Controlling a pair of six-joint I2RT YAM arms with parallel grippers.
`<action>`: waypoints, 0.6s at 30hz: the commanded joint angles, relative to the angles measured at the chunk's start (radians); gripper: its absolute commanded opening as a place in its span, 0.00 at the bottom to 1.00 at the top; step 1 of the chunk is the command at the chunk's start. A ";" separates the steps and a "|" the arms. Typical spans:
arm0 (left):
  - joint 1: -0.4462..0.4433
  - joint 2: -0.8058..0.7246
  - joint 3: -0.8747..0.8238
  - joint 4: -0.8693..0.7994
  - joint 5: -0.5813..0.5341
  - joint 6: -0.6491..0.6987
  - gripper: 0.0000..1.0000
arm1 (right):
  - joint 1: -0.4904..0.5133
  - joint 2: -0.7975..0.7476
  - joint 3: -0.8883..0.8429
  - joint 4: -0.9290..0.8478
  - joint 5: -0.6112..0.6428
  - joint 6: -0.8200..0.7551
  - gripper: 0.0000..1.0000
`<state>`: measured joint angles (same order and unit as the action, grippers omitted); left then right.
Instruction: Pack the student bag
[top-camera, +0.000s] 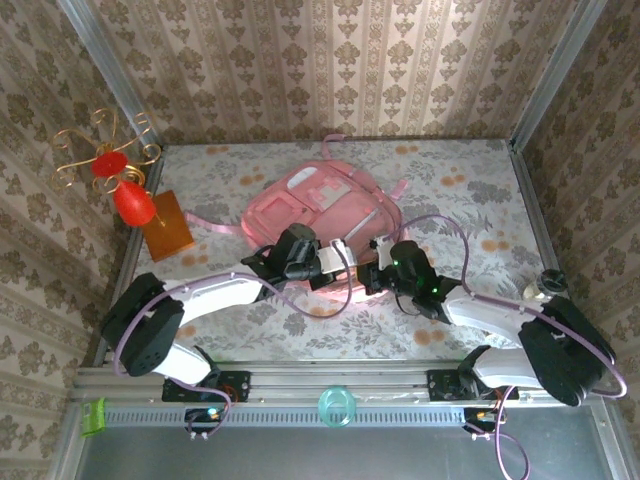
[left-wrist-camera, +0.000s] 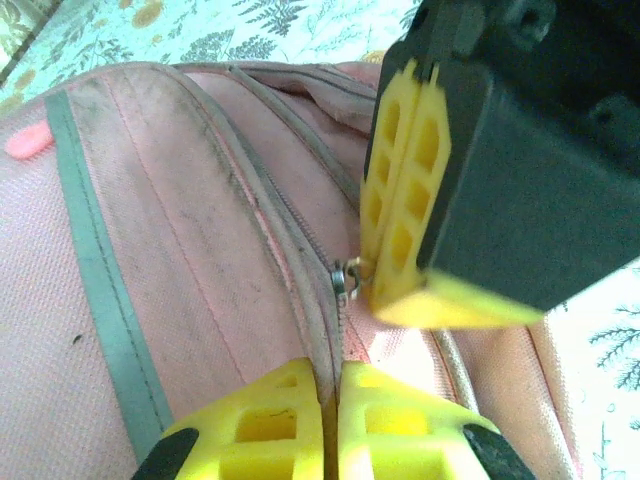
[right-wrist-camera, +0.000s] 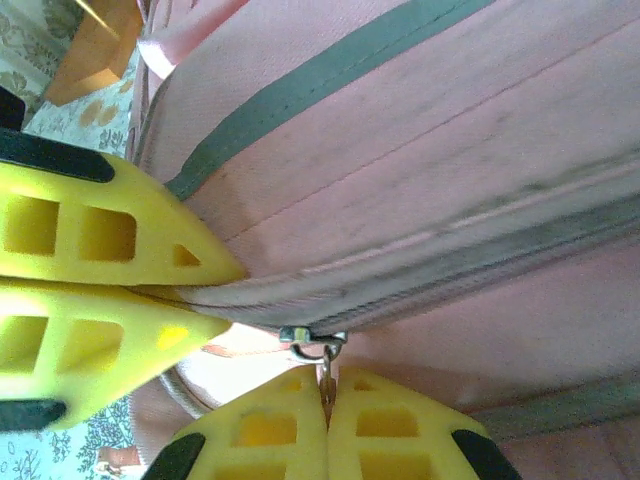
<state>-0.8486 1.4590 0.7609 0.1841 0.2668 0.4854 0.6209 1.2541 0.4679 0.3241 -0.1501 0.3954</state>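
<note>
My right gripper should next slide the zipper pull (right-wrist-camera: 327, 355) along the track, away from my left gripper: the slider is still beside my left gripper, which is pinching the edge of the student bag's (top-camera: 325, 205) pocket.
The student bag (top-camera: 318, 205), pink and soft, lies flat mid-table. Both grippers meet at its near edge. My left gripper (left-wrist-camera: 333, 375) is shut, pinching the fabric seam beside the bag's zipper track (left-wrist-camera: 300, 235). Just beyond it, my right gripper (right-wrist-camera: 326, 385) is shut on the small metal zipper pull (right-wrist-camera: 326, 358), which hangs from the slider (right-wrist-camera: 305, 338). In the left wrist view the right gripper's fingers (left-wrist-camera: 400, 200) stand upright over the pull (left-wrist-camera: 350, 275). In the right wrist view the left gripper's fingers (right-wrist-camera: 110, 240) clamp the seam at the left. What is inside the bag is hidden.
A red ornament on gold wire (top-camera: 125, 190) and an orange block (top-camera: 165, 225) stand at the left wall. A teal round object (top-camera: 337, 405) sits on the front rail. A small dark-topped item (top-camera: 545, 285) is at the right edge. Patterned walls enclose the table.
</note>
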 joint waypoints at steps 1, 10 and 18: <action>0.048 -0.074 -0.025 -0.024 -0.004 0.022 0.00 | -0.023 -0.064 -0.017 -0.128 0.144 -0.023 0.00; 0.146 -0.167 -0.101 -0.142 0.034 0.097 0.00 | -0.148 -0.067 0.148 -0.433 0.275 0.011 0.00; 0.196 -0.221 -0.121 -0.083 -0.051 -0.013 0.24 | -0.084 -0.065 0.153 -0.296 0.068 0.018 0.00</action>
<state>-0.6918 1.2617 0.6483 0.1326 0.3443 0.5365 0.5213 1.1961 0.6209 0.0216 -0.0826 0.3965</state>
